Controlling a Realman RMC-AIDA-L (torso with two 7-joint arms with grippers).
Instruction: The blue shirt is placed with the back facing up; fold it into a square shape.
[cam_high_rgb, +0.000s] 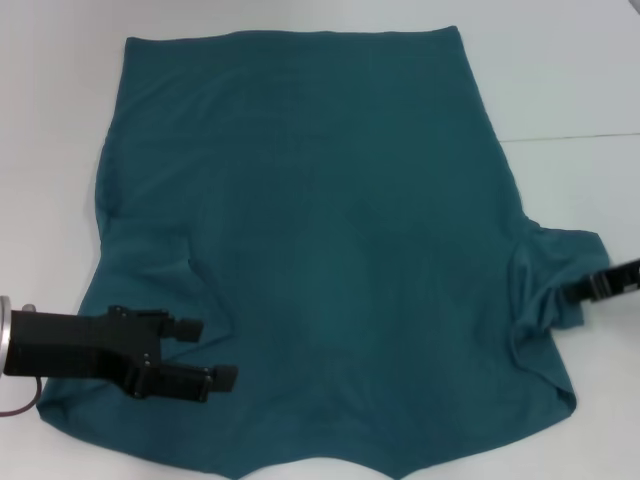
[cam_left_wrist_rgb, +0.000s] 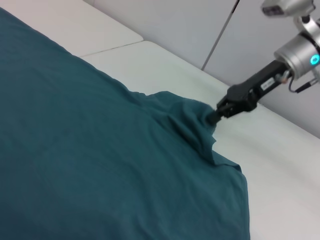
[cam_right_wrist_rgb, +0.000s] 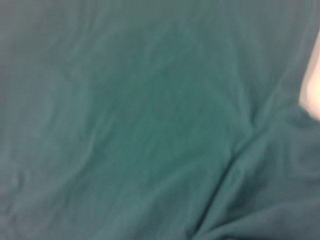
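The bunched sleeve (cam_high_rgb: 555, 272) is held in my right gripper beside the flat, open back, so I should go on folding the sleeve inward until it lies on the shirt's back (cam_high_rgb: 462, 262).
The blue shirt (cam_high_rgb: 340, 230) lies spread flat on the white table (cam_high_rgb: 580, 80), hem at the far side and neckline at the near edge. My left gripper (cam_high_rgb: 215, 352) is over the shirt's near-left part, beside the left sleeve, with its two black fingers apart and nothing between them. At the right edge, my right gripper (cam_high_rgb: 578, 292) is shut on the bunched right sleeve. The left wrist view shows the right gripper (cam_left_wrist_rgb: 214, 118) pinching that sleeve fabric, which is puckered toward it. Blue shirt (cam_right_wrist_rgb: 150, 125) cloth fills the right wrist view.
A seam (cam_high_rgb: 570, 137) runs across the table to the right of the shirt. Bare white table (cam_left_wrist_rgb: 165, 65) surrounds the shirt on the far, left and right sides. A pale wall (cam_left_wrist_rgb: 190, 25) stands beyond the table's right side.
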